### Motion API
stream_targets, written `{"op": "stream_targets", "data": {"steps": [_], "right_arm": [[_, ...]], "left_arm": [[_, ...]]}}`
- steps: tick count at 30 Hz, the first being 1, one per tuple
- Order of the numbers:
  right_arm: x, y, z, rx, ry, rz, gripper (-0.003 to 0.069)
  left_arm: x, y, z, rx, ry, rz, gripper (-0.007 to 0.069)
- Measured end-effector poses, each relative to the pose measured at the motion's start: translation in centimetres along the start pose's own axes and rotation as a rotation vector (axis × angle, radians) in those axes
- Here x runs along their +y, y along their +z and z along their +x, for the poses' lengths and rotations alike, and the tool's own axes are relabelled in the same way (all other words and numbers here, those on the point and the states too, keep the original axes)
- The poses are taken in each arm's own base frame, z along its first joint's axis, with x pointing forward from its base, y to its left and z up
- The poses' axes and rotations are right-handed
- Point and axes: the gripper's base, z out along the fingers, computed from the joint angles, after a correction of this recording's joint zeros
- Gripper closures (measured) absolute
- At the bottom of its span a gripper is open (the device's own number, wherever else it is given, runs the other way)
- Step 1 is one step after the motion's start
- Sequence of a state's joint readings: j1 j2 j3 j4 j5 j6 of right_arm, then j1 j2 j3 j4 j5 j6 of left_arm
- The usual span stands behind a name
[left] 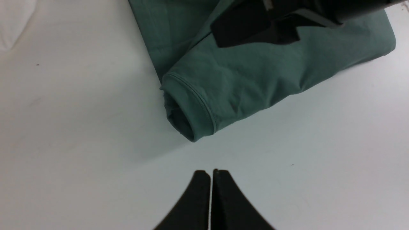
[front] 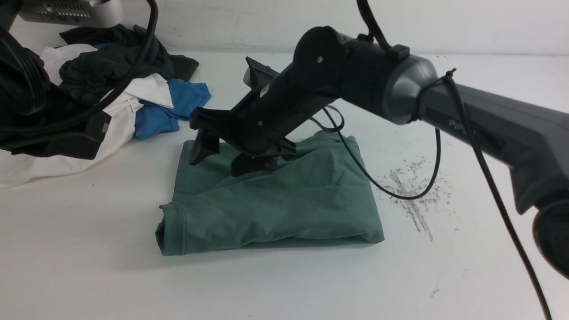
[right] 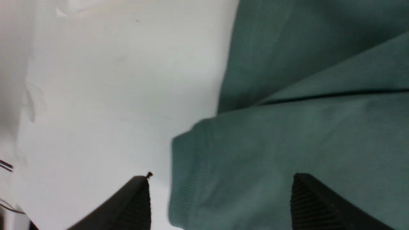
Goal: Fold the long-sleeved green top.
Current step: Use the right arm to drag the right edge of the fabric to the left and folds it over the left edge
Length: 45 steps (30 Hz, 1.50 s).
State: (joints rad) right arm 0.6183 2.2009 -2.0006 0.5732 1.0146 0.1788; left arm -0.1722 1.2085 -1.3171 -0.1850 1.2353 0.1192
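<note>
The green long-sleeved top [front: 282, 210] will slide along as one folded piece when I pull it, because the layers [front: 217, 186] lie flat on top of each other.
The green long-sleeved top [front: 275, 204] lies folded into a rough rectangle in the middle of the white table. A sleeve cuff [left: 188, 111] sticks out at its near left corner. My right gripper [front: 218, 164] reaches in from the right and hovers over the far left part of the top. It is open, with its fingers wide apart. In the right wrist view a ribbed green edge [right: 182, 185] lies between those fingers [right: 140, 201], unpinched. My left gripper [left: 211, 172] is shut and empty, above bare table a short way from the cuff.
A pile of white, blue and dark garments [front: 124, 89] sits at the back left, partly behind my left arm [front: 26, 111]. A black cable [front: 400, 178] hangs from the right arm over the table. Dark scuff marks [front: 413, 200] lie to the right of the top.
</note>
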Motion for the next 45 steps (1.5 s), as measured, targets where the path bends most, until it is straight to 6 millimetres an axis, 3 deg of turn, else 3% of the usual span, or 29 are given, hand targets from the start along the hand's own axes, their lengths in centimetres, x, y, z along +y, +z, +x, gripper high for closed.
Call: {"op": "stream_targets", "data": {"steps": [4, 5, 6, 8, 9, 11, 12, 14, 16, 22, 28, 31, 34, 36, 40, 43, 45], "right_arm": [[-2.8, -2.2, -0.9, 0.067, -0.030, 0.087, 0.0167], [-4.3, -3.8, -1.7, 0.073, -0.056, 0.158, 0.0223], [-4.5, -4.0, -1.8, 0.069, -0.058, 0.166, 0.0232], [-6.3, -7.0, -3.2, 0.006, -0.097, 0.269, 0.0373], [-6.4, -7.2, -3.2, 0.002, -0.100, 0.277, 0.0386], [-7.2, -10.0, -3.5, -0.039, -0.143, 0.357, 0.0561], [-7.4, -11.0, -3.2, -0.044, -0.161, 0.387, 0.0613], [-7.5, -12.3, -2.2, -0.031, -0.191, 0.426, 0.0652], [-8.1, -13.4, -0.6, 0.008, -0.200, 0.458, 0.0669], [-9.0, -14.2, 1.6, 0.066, -0.184, 0.470, 0.0673], [-8.8, -14.0, 1.8, 0.081, -0.195, 0.431, 0.0673], [-8.6, -13.9, 1.9, 0.084, -0.203, 0.409, 0.0673], [-8.5, -13.8, 1.9, 0.084, -0.198, 0.390, 0.0673], [-8.4, -13.8, 1.9, 0.085, -0.201, 0.383, 0.0673], [-8.3, -13.8, 1.9, 0.087, -0.207, 0.374, 0.0673], [-8.3, -13.8, 1.9, 0.090, -0.224, 0.371, 0.0673], [-8.3, -13.8, 1.9, 0.091, -0.230, 0.371, 0.0673]], "left_arm": [[0.1, 0.5, 0.1, 0.020, -0.004, -0.005, 0.0628], [0.3, 1.3, 0.1, 0.047, -0.027, -0.004, 0.0628], [0.3, 1.5, 0.1, 0.052, -0.028, -0.004, 0.0628], [0.7, 3.4, -0.2, 0.103, -0.081, -0.004, 0.0628], [0.7, 3.7, -0.3, 0.109, -0.089, -0.005, 0.0628], [1.3, 6.2, -1.1, 0.142, -0.137, -0.013, 0.0628], [1.5, 7.5, -1.4, 0.163, -0.155, -0.015, 0.0628], [1.9, 9.6, -1.7, 0.204, -0.180, -0.018, 0.0628], [2.4, 12.2, -1.9, 0.263, -0.213, -0.023, 0.0628], [3.3, 16.9, -1.8, 0.350, -0.261, -0.035, 0.0603], [3.8, 19.3, -2.1, 0.323, -0.276, -0.044, 0.0443], [4.0, 20.2, -2.6, 0.271, -0.315, -0.055, 0.0281], [4.3, 21.5, -2.8, 0.242, -0.364, -0.065, 0.0171], [4.5, 22.4, -2.7, 0.243, -0.390, -0.070, 0.0141], [4.7, 23.9, -2.3, 0.271, -0.427, -0.072, 0.0148], [4.7, 25.2, -1.9, 0.307, -0.452, -0.058, 0.0251], [4.7, 25.5, -1.8, 0.315, -0.449, -0.052, 0.0360]]}}
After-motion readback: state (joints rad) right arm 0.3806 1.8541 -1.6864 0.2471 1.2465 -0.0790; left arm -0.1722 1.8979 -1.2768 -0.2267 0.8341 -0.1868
